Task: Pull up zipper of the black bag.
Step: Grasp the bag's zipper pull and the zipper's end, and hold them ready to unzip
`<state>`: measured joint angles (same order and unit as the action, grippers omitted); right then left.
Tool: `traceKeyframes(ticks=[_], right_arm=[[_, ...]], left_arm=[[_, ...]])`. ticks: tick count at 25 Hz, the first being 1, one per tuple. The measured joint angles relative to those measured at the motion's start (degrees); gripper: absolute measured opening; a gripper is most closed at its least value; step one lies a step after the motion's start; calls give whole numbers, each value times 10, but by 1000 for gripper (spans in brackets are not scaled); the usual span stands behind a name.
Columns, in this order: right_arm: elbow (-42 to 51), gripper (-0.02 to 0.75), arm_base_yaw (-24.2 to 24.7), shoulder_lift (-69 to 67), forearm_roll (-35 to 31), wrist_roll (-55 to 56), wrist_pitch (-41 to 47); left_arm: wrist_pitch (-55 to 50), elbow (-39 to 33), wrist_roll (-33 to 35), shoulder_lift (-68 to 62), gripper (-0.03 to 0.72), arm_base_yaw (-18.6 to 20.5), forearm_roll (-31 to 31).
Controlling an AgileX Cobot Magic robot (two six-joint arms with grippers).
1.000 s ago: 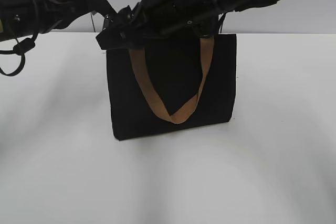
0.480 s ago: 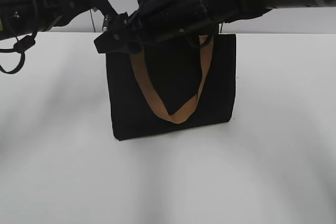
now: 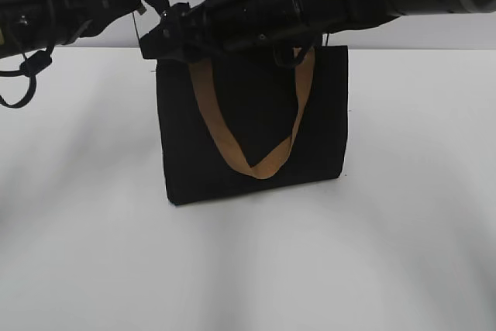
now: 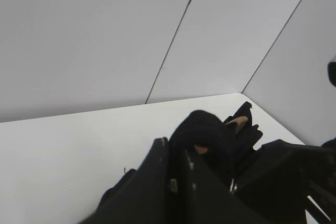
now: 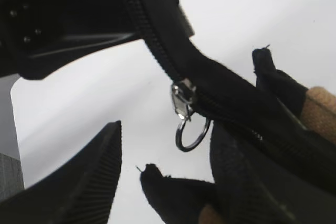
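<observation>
The silver slider (image 5: 184,99) is close to the bag's gripped corner, so it should run smoothly over the bag's top to the opposite end when the robot pulls.
The black bag (image 3: 256,114) stands upright on the white table, its tan handle (image 3: 260,164) hanging down its front. My left gripper (image 3: 153,1) is at the bag's top left corner. In the left wrist view it (image 4: 176,150) is shut on a fold of the bag's black fabric (image 4: 205,127). My right gripper (image 3: 155,43) reaches across the bag's top to the same corner. In the right wrist view it (image 5: 168,132) is open, and the zipper's silver slider (image 5: 182,98) with its ring pull (image 5: 191,129) hangs between the two fingers, apart from both.
The white table (image 3: 248,269) spreads in front of and on both sides of the bag. A pale panelled wall (image 4: 105,35) stands behind it. Both black arms cross above the bag's top edge.
My right gripper has risen a little at the bag's top left corner. My left gripper has stayed clamped on the corner. The bag has not shifted on the table.
</observation>
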<state>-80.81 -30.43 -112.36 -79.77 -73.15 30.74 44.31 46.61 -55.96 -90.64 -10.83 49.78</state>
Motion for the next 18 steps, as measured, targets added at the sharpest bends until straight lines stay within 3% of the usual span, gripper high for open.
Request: traceKeyframes(ticks=[6, 8, 9, 12, 18], right_arm=[[0, 396, 0, -1, -35, 0, -23], [0, 276, 0, -2, -38, 0, -32], [0, 265, 0, -2, -38, 0, -34], [0, 64, 0, -2, -39, 0, -37], [0, 48, 1, -1, -23, 14, -22]], left_arm=[[4, 0, 0, 0, 8, 0, 0], [4, 0, 0, 0, 8, 0, 0], [4, 0, 0, 0, 8, 0, 0], [4, 0, -1, 0, 7, 0, 0], [-66, 0, -2, 0, 7, 0, 17]])
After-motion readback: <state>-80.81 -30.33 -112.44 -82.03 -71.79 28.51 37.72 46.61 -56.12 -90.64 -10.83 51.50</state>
